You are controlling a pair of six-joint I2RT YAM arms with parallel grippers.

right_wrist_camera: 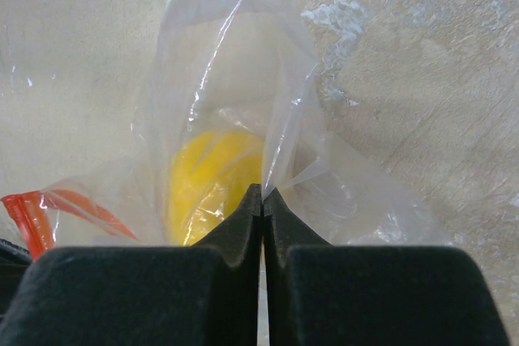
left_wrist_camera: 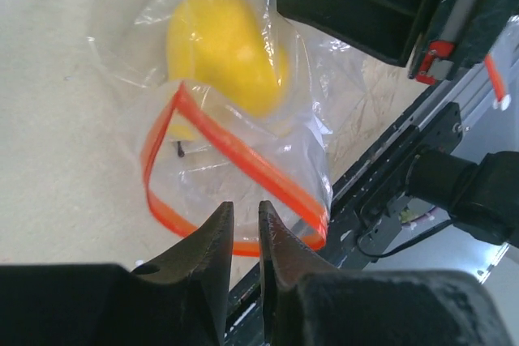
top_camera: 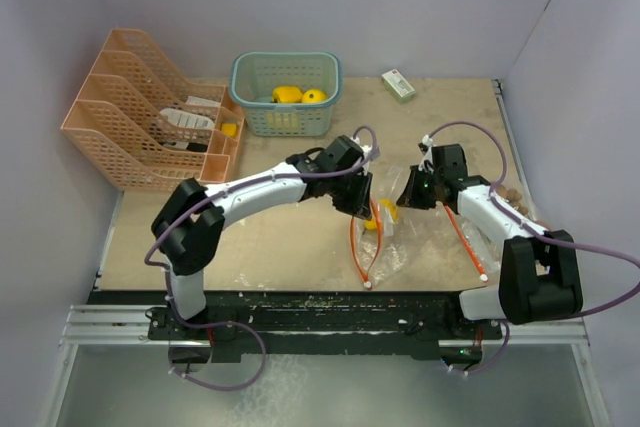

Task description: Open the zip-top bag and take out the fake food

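I should first use my left gripper to work the bag's orange rim [left_wrist_camera: 250,158] back over the fake food [left_wrist_camera: 231,50], because the fake food is deep behind that rim.
The clear zip-top bag [top_camera: 392,247] lies between the two arms, and its orange zip rim [left_wrist_camera: 235,147] gapes in a loop. One glossy yellow piece of fake food [left_wrist_camera: 223,46] sits inside it, also seen through the plastic in the right wrist view [right_wrist_camera: 212,180]. My left gripper [left_wrist_camera: 246,207] hovers at the bag's mouth, jaws a narrow gap apart with nothing clearly between them. My right gripper [right_wrist_camera: 262,190] is shut, pinching a fold of the bag's film [right_wrist_camera: 235,62] on the far side from the mouth. From above, the left gripper [top_camera: 362,207] and right gripper [top_camera: 408,195] flank the bag.
A teal basket [top_camera: 250,75] at the back holds two yellow pieces [top_camera: 287,95]. A peach file organizer [top_camera: 100,122] stands at back left, a white-green box [top_camera: 398,85] at back right. Another orange strip [top_camera: 468,242] lies by the right arm. The black rail [top_camera: 330,312] borders the near edge.
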